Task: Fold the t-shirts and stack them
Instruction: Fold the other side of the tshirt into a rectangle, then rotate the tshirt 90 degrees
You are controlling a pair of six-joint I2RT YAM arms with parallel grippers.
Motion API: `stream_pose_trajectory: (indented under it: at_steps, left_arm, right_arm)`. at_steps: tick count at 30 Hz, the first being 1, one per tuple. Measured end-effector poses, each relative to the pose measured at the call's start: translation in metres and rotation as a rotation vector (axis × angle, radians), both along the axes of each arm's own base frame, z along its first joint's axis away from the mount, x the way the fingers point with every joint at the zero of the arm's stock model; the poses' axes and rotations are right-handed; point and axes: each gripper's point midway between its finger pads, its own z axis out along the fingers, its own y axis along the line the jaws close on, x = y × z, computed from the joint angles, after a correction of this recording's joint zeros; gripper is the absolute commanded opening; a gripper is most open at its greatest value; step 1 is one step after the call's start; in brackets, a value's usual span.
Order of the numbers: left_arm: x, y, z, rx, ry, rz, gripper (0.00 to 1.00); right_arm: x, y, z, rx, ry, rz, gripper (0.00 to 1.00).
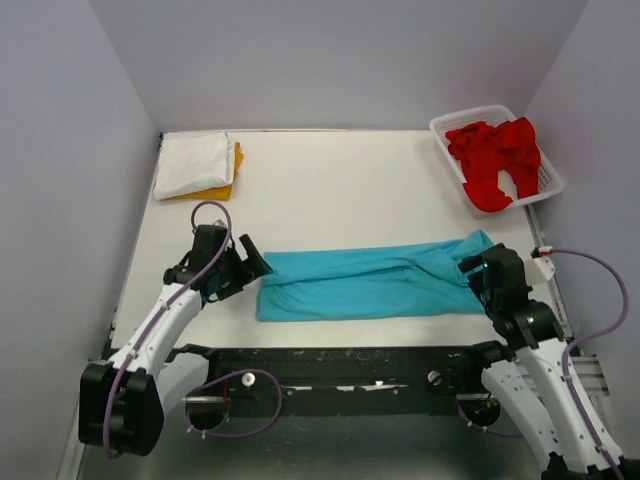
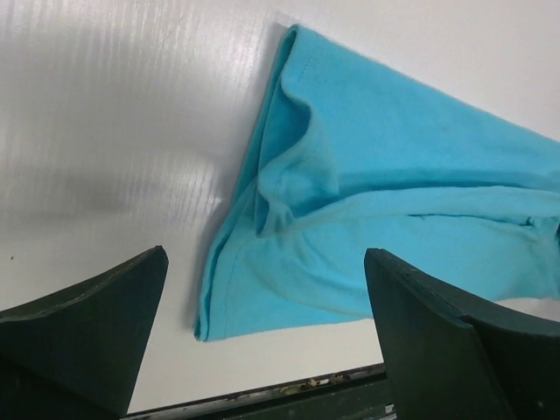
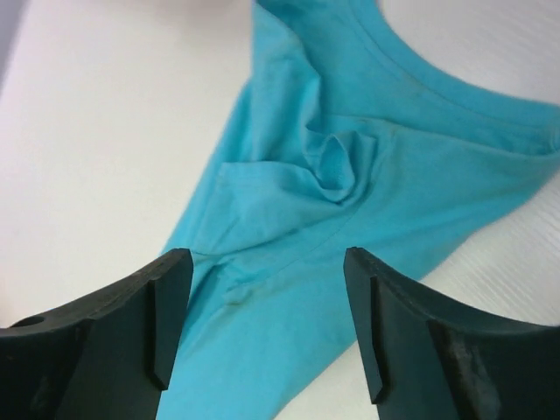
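The turquoise strip (image 1: 355, 285) is lying crosswise along the front rail. So next my right gripper presses its open fingers onto the collar end (image 1: 462, 252) and swings it round to the back before the fold.
The turquoise t-shirt (image 1: 370, 280) lies folded into a long strip across the near middle of the table. My left gripper (image 1: 248, 268) is open and empty just off the strip's left end; the left wrist view shows that end's hem (image 2: 385, 201) ahead of the fingers. My right gripper (image 1: 472, 268) is open and empty over the strip's right end, where the collar and a bunched shoulder (image 3: 341, 166) show in the right wrist view. Red t-shirts (image 1: 495, 160) fill the basket at back right. A folded white t-shirt (image 1: 192, 163) lies on a folded orange one (image 1: 228, 185) at back left.
The white slatted basket (image 1: 547, 185) stands at the table's back right corner. The black front rail (image 1: 340, 360) runs along the near table edge, just below the turquoise strip. Grey walls close in the left, right and back.
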Motion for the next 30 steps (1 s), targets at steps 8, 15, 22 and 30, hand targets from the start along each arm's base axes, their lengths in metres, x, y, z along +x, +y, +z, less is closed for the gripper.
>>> stream_pose_trajectory:
  at_steps: [8, 15, 22, 30]
  left_arm:
    - [0.008, -0.01, 0.069, -0.057, -0.226, -0.028, 0.99]
    - [0.044, -0.072, 0.076, -0.143, -0.174, -0.227, 0.98]
    - [0.043, -0.109, 0.014, -0.125, 0.022, -0.339, 0.98]
    - [0.025, -0.11, -0.023, -0.152, 0.095, -0.347, 0.99]
  right_arm:
    - [0.032, 0.023, 0.043, 0.009, -0.213, 0.162, 1.0]
    - [0.082, 0.067, -0.028, 0.022, 0.13, 0.372, 1.0]
    - [0.077, 0.059, -0.071, -0.005, 0.281, 0.329, 1.0]
    - [0.064, 0.046, -0.105, -0.038, 0.341, 0.274, 1.0]
